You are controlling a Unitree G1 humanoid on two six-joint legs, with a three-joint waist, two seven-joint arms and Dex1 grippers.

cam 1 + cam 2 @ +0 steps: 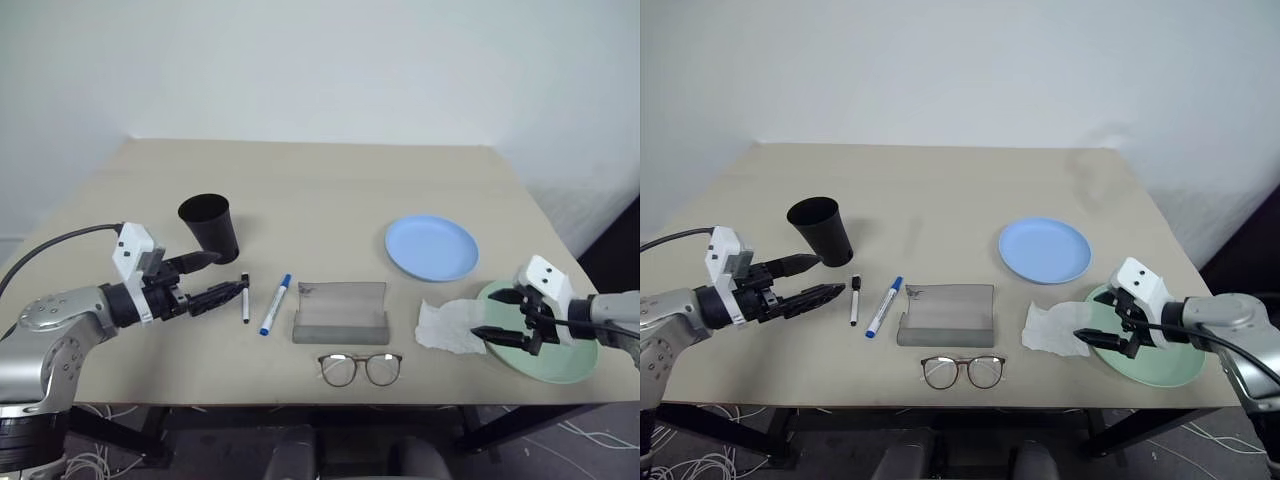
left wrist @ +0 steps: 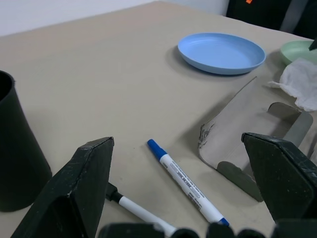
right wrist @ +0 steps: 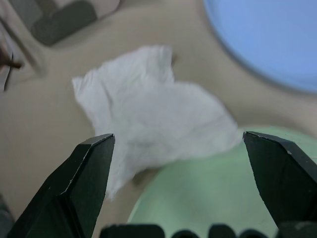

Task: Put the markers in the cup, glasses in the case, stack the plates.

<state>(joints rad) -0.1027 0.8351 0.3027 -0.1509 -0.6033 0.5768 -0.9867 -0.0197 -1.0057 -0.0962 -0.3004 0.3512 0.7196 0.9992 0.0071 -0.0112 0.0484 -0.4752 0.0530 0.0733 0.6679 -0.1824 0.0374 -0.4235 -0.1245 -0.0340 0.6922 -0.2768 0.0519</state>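
Observation:
The mint plate's front rim lies clear of the tissue (image 1: 448,327), so my right gripper carries on heading toward that rim (image 1: 511,365) until its open fingers straddle it, and then close.
On the table's left stands the black cup (image 1: 210,225). Two markers lie just right of it, one with black ends (image 1: 245,298) and one with a blue cap (image 1: 276,304). My left gripper (image 1: 225,275) is open, with its fingertips between the cup and the black-ended marker, and it holds nothing. The grey case (image 1: 340,312) lies open at the centre, and the glasses (image 1: 360,368) rest in front of it. The blue plate (image 1: 431,247) sits right of centre. The mint plate (image 1: 570,362) lies at the front right. Over the mint plate's left rim my right gripper (image 1: 485,314) hovers open and empty.
A crumpled white tissue (image 1: 452,326) lies partly on the mint plate's left rim, right under my right gripper. The table's front edge runs close to the glasses and the mint plate.

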